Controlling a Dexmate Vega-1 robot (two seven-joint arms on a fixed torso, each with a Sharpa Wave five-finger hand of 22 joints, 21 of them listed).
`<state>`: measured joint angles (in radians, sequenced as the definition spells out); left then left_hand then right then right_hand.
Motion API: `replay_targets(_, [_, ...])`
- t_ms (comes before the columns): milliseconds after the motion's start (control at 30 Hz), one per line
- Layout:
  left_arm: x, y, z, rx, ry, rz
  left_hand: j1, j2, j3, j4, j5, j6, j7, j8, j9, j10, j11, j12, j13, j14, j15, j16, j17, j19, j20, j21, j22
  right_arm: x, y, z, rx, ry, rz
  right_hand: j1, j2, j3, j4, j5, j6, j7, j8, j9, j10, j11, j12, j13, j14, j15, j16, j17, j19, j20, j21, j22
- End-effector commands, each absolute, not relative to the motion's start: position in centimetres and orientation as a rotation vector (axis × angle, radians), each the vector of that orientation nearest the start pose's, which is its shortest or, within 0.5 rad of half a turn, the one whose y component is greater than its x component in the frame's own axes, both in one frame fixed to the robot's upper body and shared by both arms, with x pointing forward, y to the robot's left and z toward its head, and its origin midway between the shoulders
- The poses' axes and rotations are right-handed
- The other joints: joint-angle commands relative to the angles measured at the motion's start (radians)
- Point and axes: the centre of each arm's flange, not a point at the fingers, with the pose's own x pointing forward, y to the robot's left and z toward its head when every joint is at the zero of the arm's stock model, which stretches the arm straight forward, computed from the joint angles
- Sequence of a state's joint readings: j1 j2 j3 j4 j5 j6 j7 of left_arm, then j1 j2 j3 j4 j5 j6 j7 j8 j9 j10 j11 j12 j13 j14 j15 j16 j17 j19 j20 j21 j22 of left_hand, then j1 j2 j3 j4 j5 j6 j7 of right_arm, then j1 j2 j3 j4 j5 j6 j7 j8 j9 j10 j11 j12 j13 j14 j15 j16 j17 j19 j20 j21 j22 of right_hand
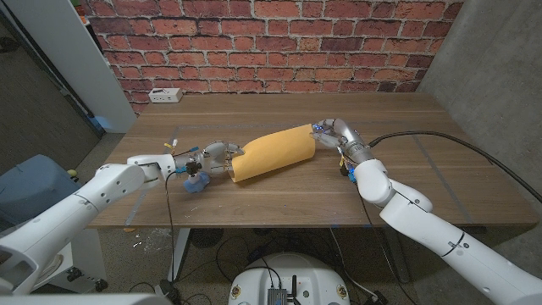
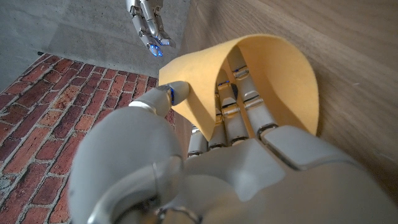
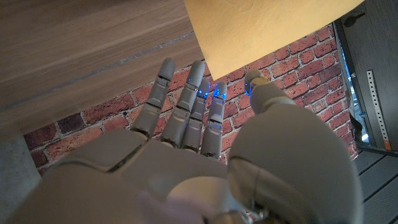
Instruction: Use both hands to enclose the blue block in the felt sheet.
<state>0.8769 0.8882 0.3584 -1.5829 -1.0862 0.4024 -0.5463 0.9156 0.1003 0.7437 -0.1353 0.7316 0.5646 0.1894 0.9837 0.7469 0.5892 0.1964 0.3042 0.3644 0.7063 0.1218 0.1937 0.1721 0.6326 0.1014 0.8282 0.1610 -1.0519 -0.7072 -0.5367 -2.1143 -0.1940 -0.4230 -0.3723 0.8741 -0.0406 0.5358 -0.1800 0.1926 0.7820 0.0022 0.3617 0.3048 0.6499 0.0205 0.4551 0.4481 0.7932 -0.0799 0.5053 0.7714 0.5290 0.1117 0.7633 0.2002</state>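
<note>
The felt sheet curves in a smooth, rounded arch (image 1: 273, 139), so the sheet's fold (image 1: 274, 154) will pop back open when the robot squeezes it and pulls its right gripper away.
A yellow-orange felt sheet (image 1: 275, 152) lies folded over into a long arch in the middle of the wooden table (image 1: 440, 182). My left hand (image 1: 216, 158) is at its left end. In the left wrist view its fingers (image 2: 239, 115) reach inside the fold of the felt (image 2: 280, 68) while the thumb (image 2: 171, 93) presses the outside edge, so it pinches the sheet. My right hand (image 1: 335, 131) is at the far right end, fingers (image 3: 186, 106) spread, just short of the felt's edge (image 3: 267, 31), holding nothing. Whatever lies under the arch is hidden.
A white power strip (image 1: 165, 95) sits at the table's back left edge. A black cable (image 1: 423, 135) runs across the right side of the table to my right wrist. A brick wall (image 1: 279, 42) stands behind the table.
</note>
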Motion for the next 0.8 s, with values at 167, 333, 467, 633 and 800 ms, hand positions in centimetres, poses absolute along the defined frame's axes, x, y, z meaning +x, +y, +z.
replay_targets(167, [59.0,29.6,-5.3,-0.145,0.024,-0.783,-0.008,-0.012,0.018,-0.004,0.022,0.034,0.018,0.041,0.21,0.01,0.003,0.007,0.003,0.014,0.0,-0.001,0.003,0.024,0.0,-0.008,0.004,50.5,-13.7,-0.6,-1.101,-0.675,0.117,0.121,0.0,0.055,0.0,0.003,0.153,0.018,0.087,0.036,0.101,-0.014,0.082,0.049,0.062,-0.06,-0.029,-0.038,0.03,-0.041,0.052,0.007])
replay_targets(333, [58.9,29.7,-5.4,-0.165,0.024,-0.766,-0.013,-0.018,0.024,-0.008,0.031,0.036,0.018,0.042,0.21,0.014,0.001,0.008,0.003,0.018,-0.001,-0.002,0.004,0.035,0.0,-0.011,0.005,50.3,-11.9,0.3,-1.181,-0.608,0.252,0.098,-0.014,0.08,0.018,-0.001,0.239,0.039,0.096,0.006,0.151,-0.004,0.091,0.021,0.102,-0.058,-0.062,-0.078,0.02,-0.038,0.067,0.004])
replay_targets(467, [58.7,29.8,-5.6,-0.182,0.022,-0.753,-0.016,-0.022,0.028,-0.01,0.039,0.039,0.018,0.043,0.209,0.014,0.002,0.008,0.003,0.02,-0.001,-0.003,0.005,0.04,0.001,-0.016,0.005,50.3,-10.6,0.6,-1.227,-0.553,0.33,0.087,-0.013,0.099,0.023,-0.002,0.271,0.056,0.09,-0.015,0.173,0.0,0.091,0.002,0.122,-0.061,-0.084,-0.107,0.036,-0.049,0.083,0.001])
replay_targets(633, [58.5,30.0,-5.7,-0.206,0.017,-0.735,-0.019,-0.027,0.031,-0.013,0.044,0.039,0.017,0.042,0.207,0.015,0.001,0.009,0.003,0.021,-0.002,-0.004,0.006,0.048,0.002,-0.017,0.006,50.5,-9.6,0.5,-1.258,-0.514,0.391,0.08,-0.014,0.124,0.022,-0.003,0.283,0.054,0.074,-0.038,0.164,-0.002,0.077,-0.02,0.123,-0.067,-0.132,-0.16,0.048,-0.068,0.098,-0.003])
replay_targets(800, [58.2,30.1,-5.9,-0.232,0.022,-0.732,-0.022,-0.031,0.032,-0.015,0.048,0.039,0.017,0.04,0.204,0.017,-0.001,0.01,0.003,0.023,-0.001,-0.004,0.007,0.051,0.004,-0.02,0.006,50.7,-8.5,0.2,-1.305,-0.478,0.43,0.069,-0.03,0.161,0.015,-0.007,0.255,0.03,0.021,-0.077,0.092,-0.007,0.014,-0.065,0.051,-0.061,-0.233,-0.252,0.035,-0.095,0.112,-0.01])
